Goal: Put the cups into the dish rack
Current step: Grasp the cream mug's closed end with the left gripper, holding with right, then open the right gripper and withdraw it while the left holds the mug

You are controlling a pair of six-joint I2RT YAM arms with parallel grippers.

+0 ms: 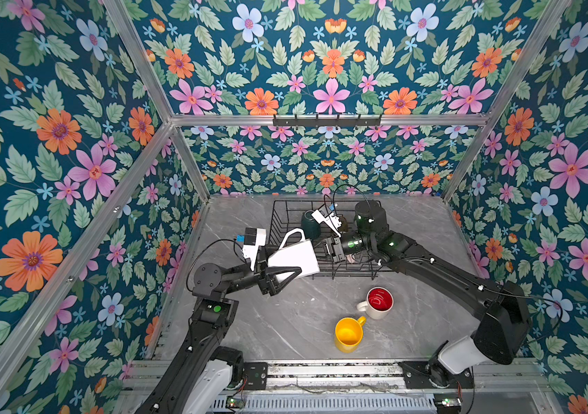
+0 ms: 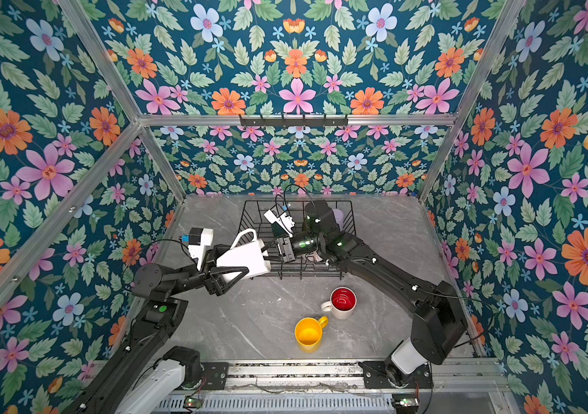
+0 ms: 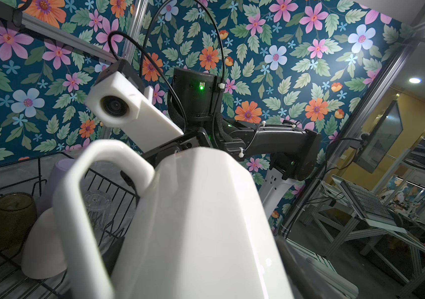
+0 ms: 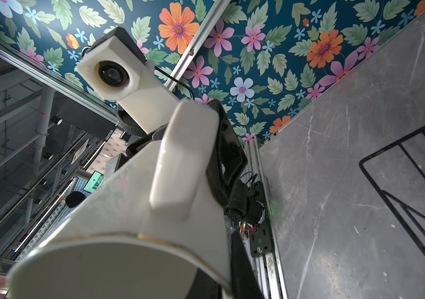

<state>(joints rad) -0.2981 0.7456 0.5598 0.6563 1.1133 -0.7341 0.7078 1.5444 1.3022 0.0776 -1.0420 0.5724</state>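
My right gripper should open and move away, because it is pinching the white mug's rim (image 1: 315, 257). After that, my left gripper will turn the mug rim-down next to the dark green mug.
A white mug (image 1: 294, 256) hangs on its side above the front left corner of the black wire dish rack (image 1: 276, 222). My left gripper (image 1: 287, 272) is shut wide around its body. My right gripper (image 1: 326, 251) is shut on the wall at the mug's gold-edged rim (image 4: 154, 238), one finger (image 4: 240, 264) outside. Inside the rack are a dark green mug (image 1: 310, 224), a lilac tumbler (image 3: 58, 176), an olive-amber glass (image 3: 9, 220), a clear glass (image 3: 97, 209) and a pale pink mug (image 3: 43, 248). On the table in front stand a red-lined white mug (image 1: 378, 303) and a yellow mug (image 1: 349, 333).
A black hook rail (image 1: 326, 121) is fixed to the crossbar high on the back wall. Flowered walls and aluminium posts close in the grey marble table (image 1: 285, 322) on three sides. A metal rail (image 1: 321, 369) carrying both arm bases runs along the front edge.
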